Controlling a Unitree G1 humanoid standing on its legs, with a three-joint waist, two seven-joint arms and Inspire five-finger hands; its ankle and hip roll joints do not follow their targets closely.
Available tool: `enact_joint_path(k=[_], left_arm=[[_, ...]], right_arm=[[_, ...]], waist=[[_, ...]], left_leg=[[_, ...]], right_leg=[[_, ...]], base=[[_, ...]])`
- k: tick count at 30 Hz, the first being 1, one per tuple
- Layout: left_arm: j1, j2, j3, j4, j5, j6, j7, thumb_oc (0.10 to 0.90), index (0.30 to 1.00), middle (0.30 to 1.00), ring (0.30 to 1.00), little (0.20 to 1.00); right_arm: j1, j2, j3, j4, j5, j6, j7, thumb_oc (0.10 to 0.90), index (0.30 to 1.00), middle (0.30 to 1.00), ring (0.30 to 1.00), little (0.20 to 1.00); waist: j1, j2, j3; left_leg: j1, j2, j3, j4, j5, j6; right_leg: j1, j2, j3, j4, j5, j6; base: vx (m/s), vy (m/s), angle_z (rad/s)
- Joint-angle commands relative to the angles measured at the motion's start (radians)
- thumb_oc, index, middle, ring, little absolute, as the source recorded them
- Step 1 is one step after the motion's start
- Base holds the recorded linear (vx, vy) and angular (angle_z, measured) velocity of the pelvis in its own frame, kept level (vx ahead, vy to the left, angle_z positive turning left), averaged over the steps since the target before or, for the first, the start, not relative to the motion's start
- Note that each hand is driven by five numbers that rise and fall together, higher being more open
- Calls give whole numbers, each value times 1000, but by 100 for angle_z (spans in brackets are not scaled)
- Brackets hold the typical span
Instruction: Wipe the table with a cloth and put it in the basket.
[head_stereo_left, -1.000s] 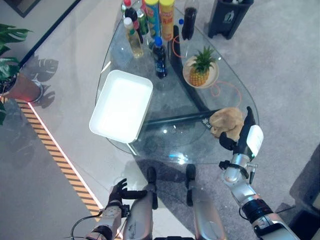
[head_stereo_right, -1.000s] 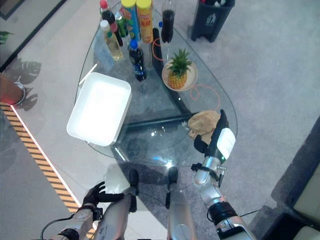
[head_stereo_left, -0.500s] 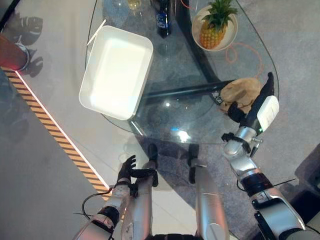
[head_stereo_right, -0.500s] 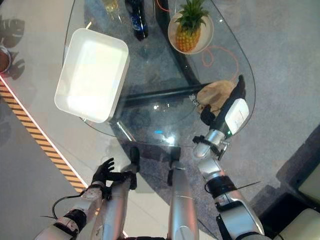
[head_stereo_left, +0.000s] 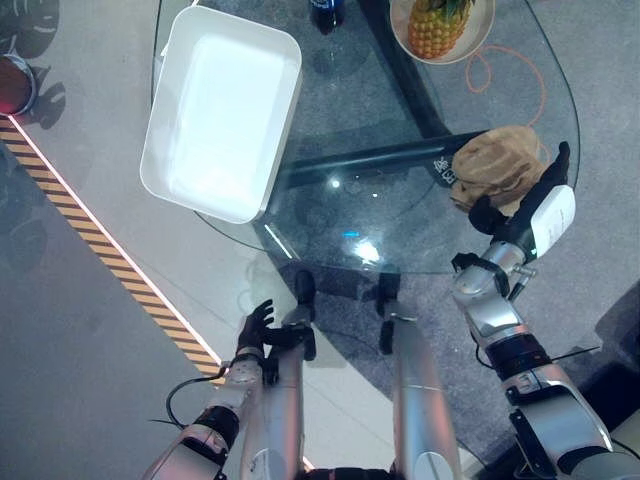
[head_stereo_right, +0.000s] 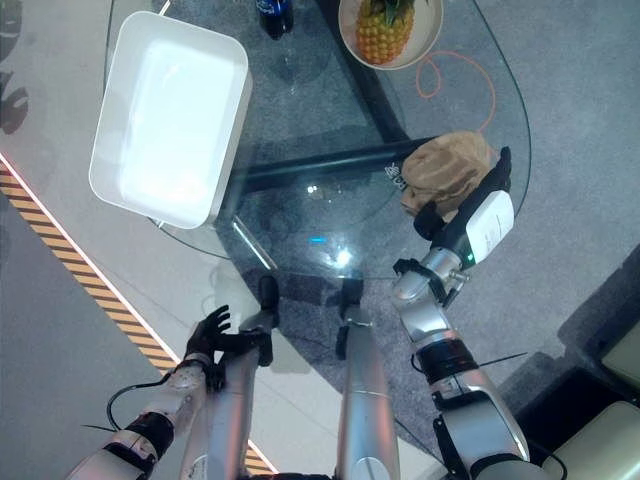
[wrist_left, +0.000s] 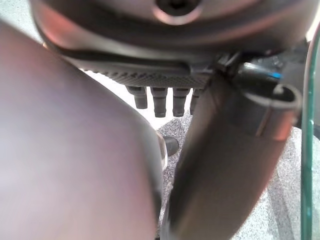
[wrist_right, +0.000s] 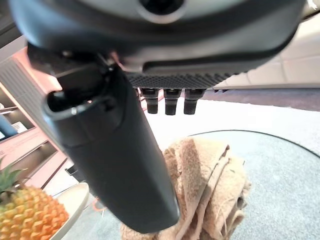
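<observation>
I see deep folds (wrist_right: 214, 187) gathering into a compact heap, so the tan cloth (head_stereo_left: 497, 168) will stay a bunched wad when I pull it across the glass table.
A crumpled tan cloth (head_stereo_left: 497, 165) lies on the round glass table (head_stereo_left: 370, 215), close to its right edge. My right hand (head_stereo_left: 535, 210) stands just off that edge beside the cloth, open, fingers straight and pointing away from me. Its thumb reaches toward the cloth's near side. In the right wrist view the cloth (wrist_right: 210, 185) lies past the thumb with nothing curled round it. The white rectangular basket (head_stereo_left: 225, 110) sits empty on the table's left side. My left hand (head_stereo_left: 255, 325) hangs low beside my leg, open with fingers spread.
A pineapple on a plate (head_stereo_left: 438, 25) stands at the table's far side, with a dark bottle (head_stereo_left: 325, 8) beside it. An orange cord (head_stereo_left: 480, 70) loops on the glass. A striped line (head_stereo_left: 110, 250) crosses the floor on the left, past a red plant pot (head_stereo_left: 12, 85).
The whole picture has shifted as the camera tipped down and nearer. My right hand stays beside the cloth, and the left hand stays by my leg.
</observation>
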Motion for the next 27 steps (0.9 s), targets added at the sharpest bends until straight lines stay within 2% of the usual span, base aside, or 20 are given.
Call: enact_joint_path(k=[1,5,8,15,20,23,26,27], left_arm=[[87,7,-11,7,-17,28,23,800,900,900,900,900],[85,8,-16,-16,-27,38,26,800,900,900,900,900],[84,9,-20,-20,-34,37,28,800,900,900,900,900],[84,13,-23,-36,-40,43,29,800,900,900,900,900],[81,22,-27,-53,-47,44,33,800,900,900,900,900],[79,26,-30,-63,-45,45,33,800,900,900,900,900],[77,33,-33,-62,-47,36,23,800,900,900,900,900],[76,35,-35,-61,-51,34,20,800,900,900,900,900]], right_arm=[[-9,-107,-47,-85,19,-50,-1,800,900,900,900,900],[-31,-122,-10,-126,-2,-133,154,800,900,900,900,900],[-48,-133,11,-150,-8,-145,192,800,900,900,900,900],[-70,-154,13,-142,9,-161,250,800,900,900,900,900],[-93,-165,36,-132,-11,-162,339,800,900,900,900,900],[-109,-172,54,-127,-15,-149,356,800,900,900,900,900],[-127,-186,67,-89,6,-137,327,800,900,900,900,900],[-131,-188,68,-74,0,-129,322,638,761,761,761,738]], waist=[[-12,25,-18],[-10,28,-18],[-6,30,-18],[1,35,-18],[8,40,-18],[15,43,-18],[22,46,-18],[23,48,-18]], left_leg=[[-79,-18,-13,115,-54,18],[-118,-19,-21,128,-53,20],[-135,-19,-25,134,-51,18],[-170,-22,-31,147,-50,18],[-209,-24,-38,160,-50,17],[-223,-26,-39,162,-49,21],[-236,-30,-40,162,-45,23],[-239,-31,-41,165,-45,22]], right_leg=[[-15,-3,-60,-5,29,1],[-58,1,-55,13,28,-3],[-78,3,-55,29,24,-5],[-115,2,-56,48,24,-5],[-154,1,-56,69,22,-6],[-169,-1,-60,78,20,-7],[-182,-4,-64,81,26,-6],[-186,-5,-64,85,26,-5]], base=[[0,0,0],[0,0,0],[0,0,0],[13,-4,2],[12,-3,2],[12,-2,4],[0,1,1],[0,0,0]])
